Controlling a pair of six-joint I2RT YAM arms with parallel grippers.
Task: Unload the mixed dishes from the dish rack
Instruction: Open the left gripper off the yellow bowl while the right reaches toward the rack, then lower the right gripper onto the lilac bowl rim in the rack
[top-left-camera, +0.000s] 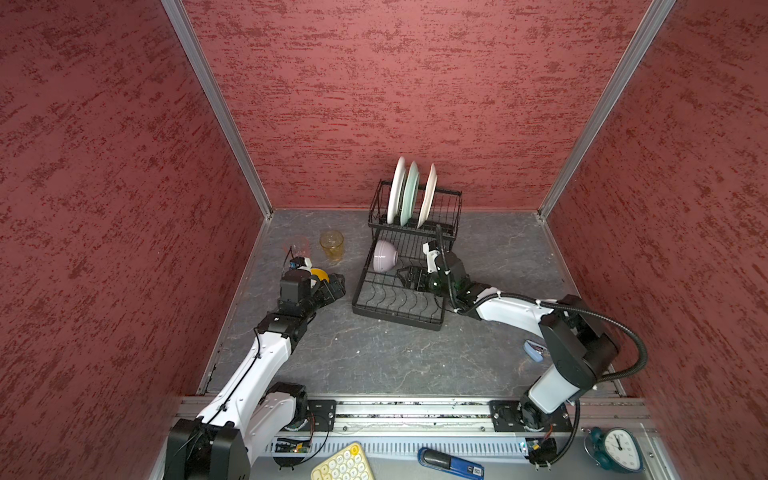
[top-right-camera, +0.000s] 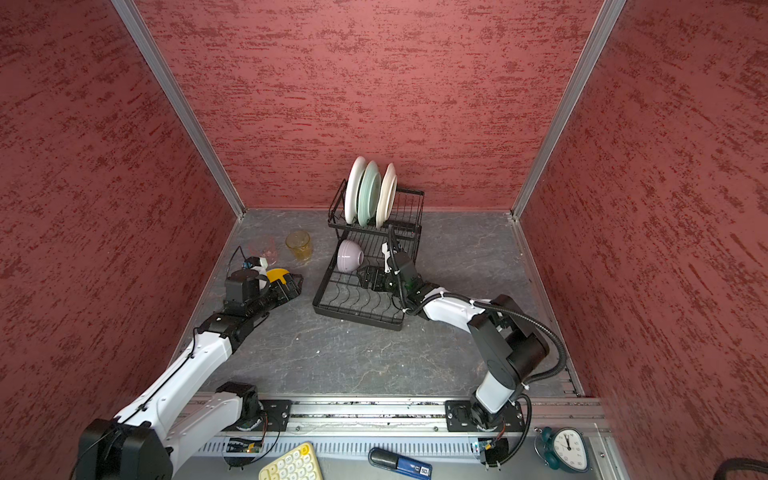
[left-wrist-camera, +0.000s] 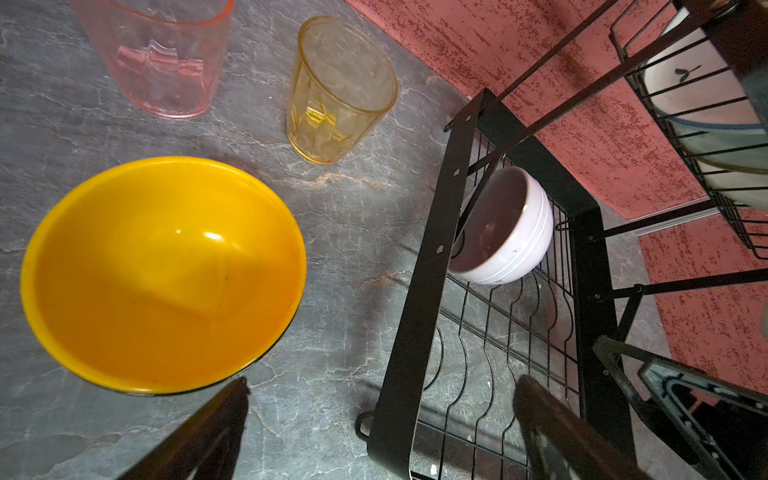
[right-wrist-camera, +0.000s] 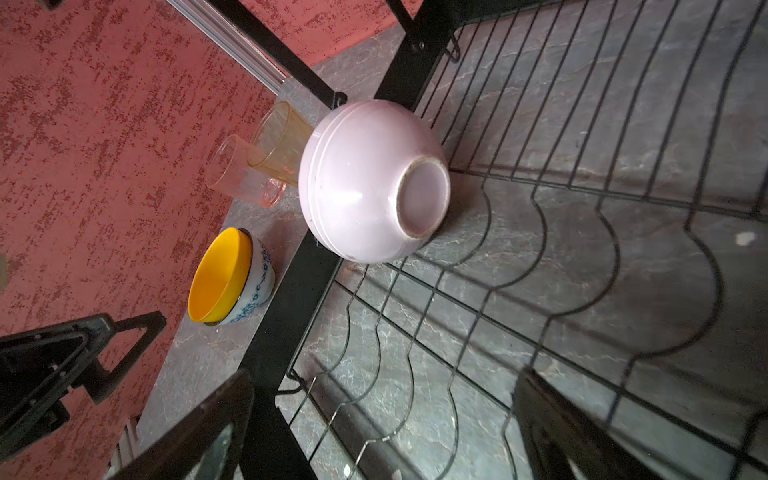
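Note:
The robot's right gripper has free space (top-left-camera: 406, 257) beside the lilac bowl's base, so it should carry on toward the lilac bowl and close across the bowl's rim and base (top-left-camera: 385, 257).
The black wire dish rack (top-left-camera: 432, 322) stands mid-table, with three plates (top-left-camera: 411, 193) upright in its raised basket. On the low tray a lilac bowl (top-left-camera: 385, 256) (right-wrist-camera: 365, 183) lies on its side. My right gripper (top-left-camera: 409, 277) (right-wrist-camera: 386, 380) hovers open over that tray, short of the bowl. To the left of the rack, the yellow bowl (left-wrist-camera: 162, 274) sits nested in the blue-and-white bowl (right-wrist-camera: 259, 282) on the table. An amber tumbler (left-wrist-camera: 340, 91) and a pink tumbler (left-wrist-camera: 162, 54) stand behind them. My left gripper (top-left-camera: 334, 286) (left-wrist-camera: 384, 386) is open and empty between the yellow bowl and the rack.
Red walls close in the table on three sides. A small blue object (top-left-camera: 534, 351) lies near the right arm. A keypad (top-left-camera: 343, 463), a blue tool (top-left-camera: 451, 461) and a clock (top-left-camera: 619, 449) sit on the front ledge behind the arm bases.

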